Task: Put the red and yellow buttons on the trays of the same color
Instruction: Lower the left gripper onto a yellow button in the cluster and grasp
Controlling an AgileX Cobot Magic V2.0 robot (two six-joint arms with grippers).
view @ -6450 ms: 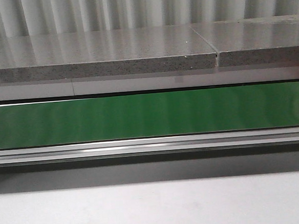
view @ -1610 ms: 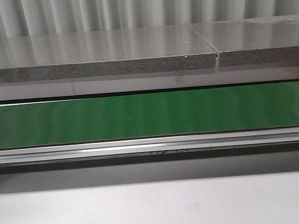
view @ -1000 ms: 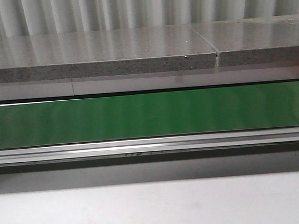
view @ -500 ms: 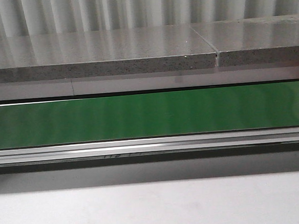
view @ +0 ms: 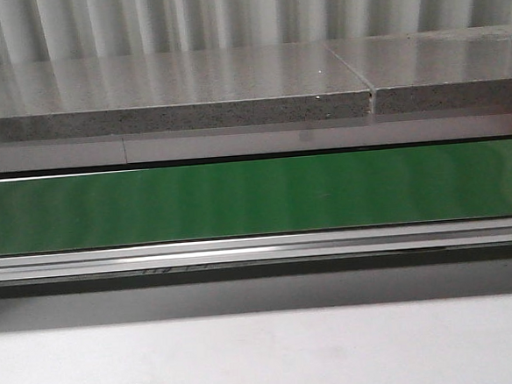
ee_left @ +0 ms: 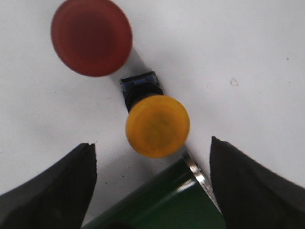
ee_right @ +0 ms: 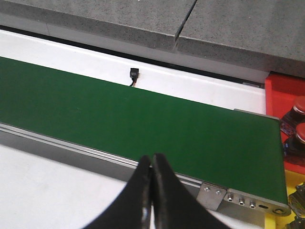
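Observation:
The yellow button (ee_left: 157, 126) should bring its dark base along in one piece when the robot lifts it, because the base's end (ee_left: 141, 86) stands clear on the white surface.
In the left wrist view a yellow button (ee_left: 157, 125) with a dark base and a red button (ee_left: 91, 37) stand on a white surface by the end of the green belt (ee_left: 167, 200). My left gripper (ee_left: 152, 155) is open above them, the yellow button just beyond its fingertips (ee_left: 78, 162). My right gripper (ee_right: 152, 160) is shut and empty over the belt's near rail. A red tray (ee_right: 286, 102) holds red buttons (ee_right: 298, 133) at the belt's far end, with a yellow tray (ee_right: 286, 219) beside it. Neither gripper shows in the front view.
The green conveyor belt (view: 256, 196) runs across the front view, with a metal rail (view: 260, 249) in front and a grey stone slab (view: 170, 92) behind. White table (view: 268, 358) lies nearest. A small black sensor (ee_right: 134, 74) sits behind the belt.
Small dark marks under the belt's front rail drift to the left from frame to frame. Nothing else in the front view has changed.

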